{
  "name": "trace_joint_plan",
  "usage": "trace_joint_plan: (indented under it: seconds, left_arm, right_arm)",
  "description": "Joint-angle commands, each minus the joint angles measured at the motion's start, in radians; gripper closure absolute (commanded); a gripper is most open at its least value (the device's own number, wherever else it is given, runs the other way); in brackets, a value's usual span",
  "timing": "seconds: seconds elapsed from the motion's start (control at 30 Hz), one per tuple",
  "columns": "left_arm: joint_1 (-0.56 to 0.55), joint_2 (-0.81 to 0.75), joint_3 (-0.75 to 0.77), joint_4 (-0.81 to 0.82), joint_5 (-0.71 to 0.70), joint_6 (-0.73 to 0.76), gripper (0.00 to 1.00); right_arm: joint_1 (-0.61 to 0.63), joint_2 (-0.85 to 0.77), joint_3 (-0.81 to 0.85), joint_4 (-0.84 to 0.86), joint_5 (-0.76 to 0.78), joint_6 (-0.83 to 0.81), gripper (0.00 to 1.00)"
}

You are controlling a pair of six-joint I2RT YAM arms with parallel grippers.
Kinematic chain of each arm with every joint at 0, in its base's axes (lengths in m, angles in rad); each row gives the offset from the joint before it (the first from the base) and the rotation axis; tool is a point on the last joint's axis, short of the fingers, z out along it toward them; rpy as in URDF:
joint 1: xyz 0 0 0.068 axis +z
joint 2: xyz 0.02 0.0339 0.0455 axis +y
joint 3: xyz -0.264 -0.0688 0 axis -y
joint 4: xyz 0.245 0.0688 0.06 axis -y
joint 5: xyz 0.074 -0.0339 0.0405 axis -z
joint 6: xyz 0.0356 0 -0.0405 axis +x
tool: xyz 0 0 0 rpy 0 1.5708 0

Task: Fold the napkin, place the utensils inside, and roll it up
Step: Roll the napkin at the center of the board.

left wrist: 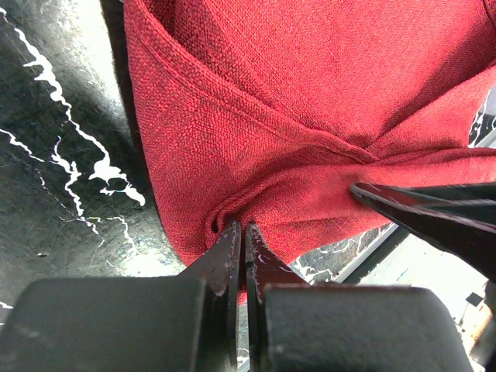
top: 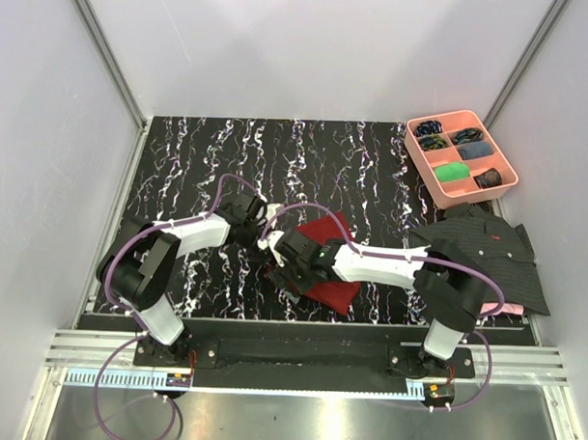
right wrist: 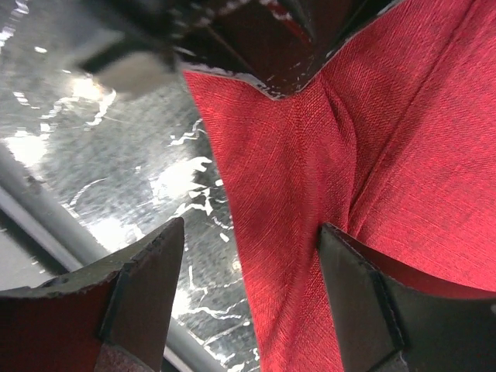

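Next, I open my left gripper and move it away, because it is pinching a puckered bunch of the napkin (left wrist: 225, 219), while my right gripper is open around the napkin's edge farther (left wrist: 364, 217) along.
The maroon napkin (top: 325, 230) lies bunched at the table's middle, partly under both arms. My left gripper (top: 271, 237) is shut on a puckered edge of the napkin (left wrist: 256, 139), with the jaw tips (left wrist: 242, 229) pinching the cloth. My right gripper (top: 281, 268) is open just beside it. Its fingers (right wrist: 147, 271) straddle the napkin's edge (right wrist: 294, 194): one is over the marbled table, the other over the cloth, and neither is closed on it. One right finger (left wrist: 422, 205) shows in the left wrist view. The utensils are out of view.
A pink compartment tray (top: 435, 182) with small items stands at the back right. A dark striped shirt (top: 486, 248) lies at the right over a pink cloth (top: 509, 308). The table's metal front rail (right wrist: 46, 209) runs close to the right gripper.
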Motion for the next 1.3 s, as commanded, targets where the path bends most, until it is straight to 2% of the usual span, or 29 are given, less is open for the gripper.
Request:
trace_joint_plan:
  seconds: [0.0, 0.1, 0.2, 0.27, 0.3, 0.33, 0.37, 0.43, 0.47, 0.67, 0.8, 0.93, 1.13, 1.27]
  left_arm:
    - [0.008, 0.007, 0.029, -0.017, 0.003, 0.02, 1.0]
    - [0.011, 0.001, 0.032, -0.017, 0.004, 0.022, 1.0]
    - [0.012, -0.005, 0.032, -0.011, 0.006, 0.019, 1.0]
    - [0.017, -0.011, 0.032, -0.003, 0.008, 0.014, 0.93]
    - [0.023, -0.022, 0.03, 0.0, 0.008, 0.008, 0.89]
    - [0.026, -0.03, 0.029, 0.012, 0.006, 0.002, 0.78]
    - [0.032, -0.037, 0.02, 0.02, 0.006, -0.009, 0.72]
    - [0.052, -0.073, 0.012, 0.041, -0.006, -0.019, 0.62]
    - [0.058, -0.086, 0.003, 0.05, -0.014, -0.026, 0.54]
    - [0.106, -0.208, -0.051, 0.087, -0.077, -0.062, 0.34]
    - [0.13, -0.278, -0.108, 0.092, -0.185, -0.085, 0.32]
    - [0.147, -0.37, -0.195, 0.142, -0.226, -0.116, 0.31]
    - [0.144, -0.476, -0.321, 0.348, -0.095, -0.13, 0.29]
    - [0.135, -0.469, -0.358, 0.475, -0.005, -0.142, 0.28]
  right_arm:
    - [0.002, 0.054, -0.006, 0.026, 0.043, -0.001, 0.24]
    - [0.002, 0.083, -0.004, 0.012, 0.076, 0.039, 0.26]
    - [0.0, 0.107, 0.005, -0.017, 0.088, 0.087, 0.39]
    - [0.002, 0.118, 0.005, -0.039, 0.074, 0.102, 0.51]
    - [0.0, 0.124, 0.002, -0.042, 0.065, 0.113, 0.54]
    - [0.002, 0.123, -0.006, -0.045, 0.057, 0.117, 0.56]
    - [0.0, 0.123, -0.01, -0.045, 0.042, 0.12, 0.61]
    - [-0.001, 0.112, -0.021, -0.043, 0.016, 0.128, 0.64]
    - [-0.003, 0.111, -0.023, -0.045, 0.004, 0.13, 0.66]
    - [-0.03, 0.092, -0.036, -0.037, -0.102, 0.12, 0.69]
    - [-0.065, 0.078, -0.058, -0.011, -0.186, 0.105, 0.69]
    - [-0.119, 0.069, -0.07, 0.01, -0.301, 0.085, 0.7]
    - [-0.217, 0.081, -0.072, 0.041, -0.513, 0.056, 0.7]
    - [-0.28, 0.107, -0.061, 0.05, -0.628, 0.041, 0.71]
